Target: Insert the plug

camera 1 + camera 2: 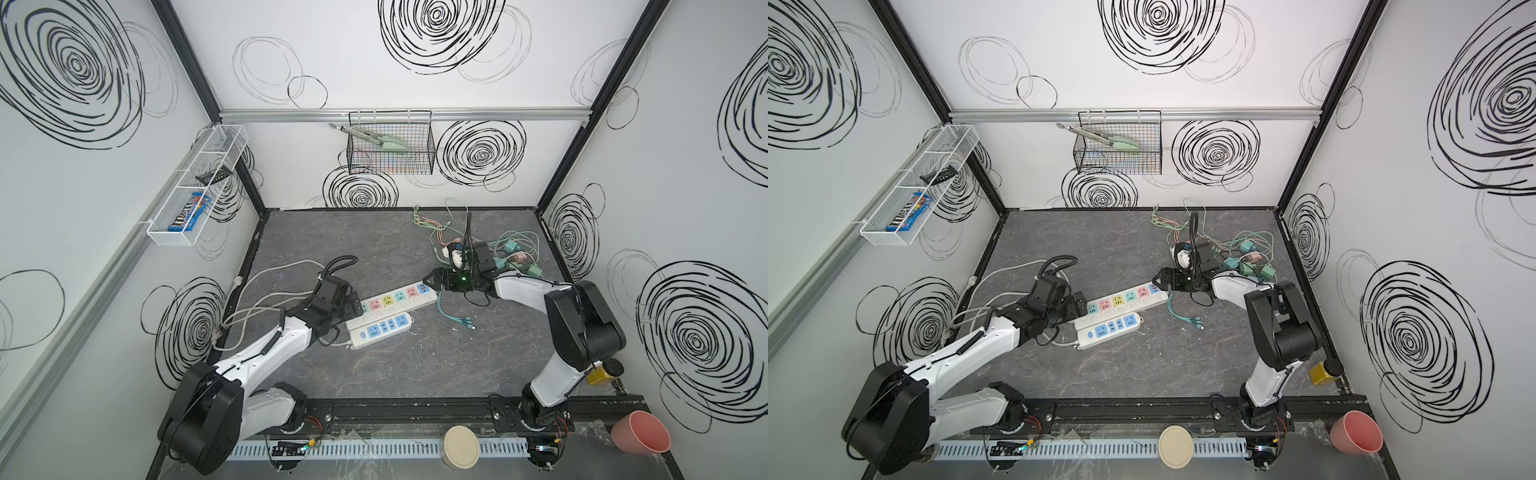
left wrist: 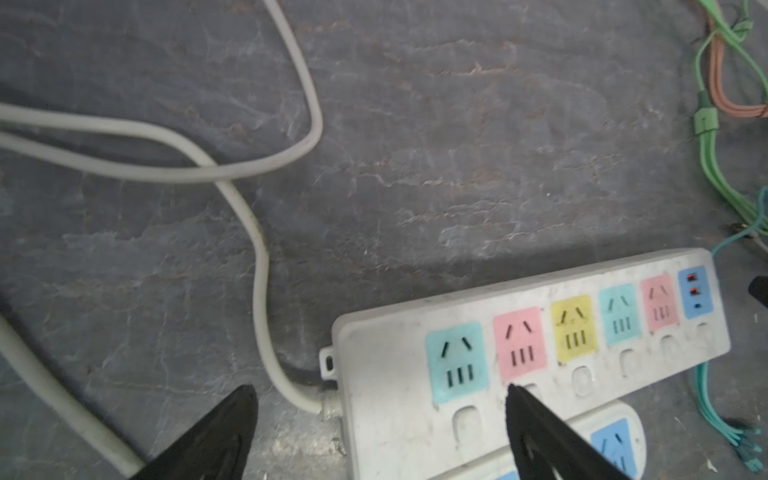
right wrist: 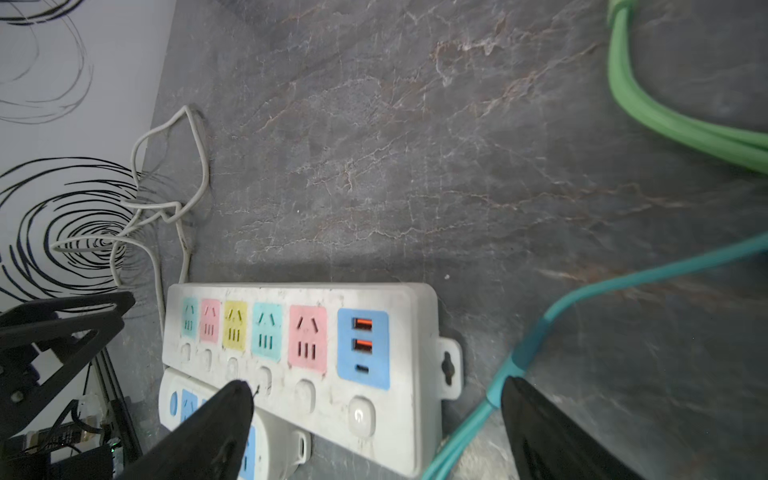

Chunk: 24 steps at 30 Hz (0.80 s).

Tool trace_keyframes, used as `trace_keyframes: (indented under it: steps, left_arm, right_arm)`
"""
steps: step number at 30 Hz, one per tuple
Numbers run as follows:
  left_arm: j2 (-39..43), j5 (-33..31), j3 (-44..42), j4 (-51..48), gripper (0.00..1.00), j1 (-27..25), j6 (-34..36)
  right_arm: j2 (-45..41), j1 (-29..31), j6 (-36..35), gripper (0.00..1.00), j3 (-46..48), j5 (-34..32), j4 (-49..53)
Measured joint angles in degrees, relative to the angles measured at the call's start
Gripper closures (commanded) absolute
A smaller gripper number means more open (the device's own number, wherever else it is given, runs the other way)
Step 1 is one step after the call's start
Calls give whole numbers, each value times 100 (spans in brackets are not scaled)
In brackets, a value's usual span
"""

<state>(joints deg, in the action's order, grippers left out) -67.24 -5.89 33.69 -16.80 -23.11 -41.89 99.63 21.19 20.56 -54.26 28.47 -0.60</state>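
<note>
Next, I grip the long power strip's ends with my right gripper and my left gripper and turn it straight first, because the long white power strip is slanted against the shorter power strip.
A long white power strip with coloured sockets lies across the middle of the table, with a shorter blue-socket strip against its near side. My left gripper hovers open over the long strip's cord end, holding nothing. My right gripper is open above the strip's USB end, also holding nothing. Several green, teal and pink plugs lie in a cable tangle at the back right, behind the right arm.
A teal multi-head cable runs beside the strip's right end. Grey cords loop at the left. A black wire basket and a white one hang on the walls. A pink cup and round lid sit in front.
</note>
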Motion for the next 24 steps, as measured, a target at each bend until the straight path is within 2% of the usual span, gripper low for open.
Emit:
trace_keyframes:
  steps: [6, 12, 20, 24]
  left_arm:
    - [103, 634, -391, 76, 4, 203, -133]
    - [-271, 1224, -442, 361, 4, 208, -122]
    - [-743, 1641, -306, 695, 4, 33, 4]
    - [-1078, 1646, -63, 734, 4, -48, 144]
  right_arm:
    - [586, 302, -160, 3, -466, -153, 92]
    - [647, 485, -378, 1, -476, -157, 208]
    - [2, 557, -391, 1, 118, -201, 291]
    - [-295, 540, -374, 1, 378, -367, 289]
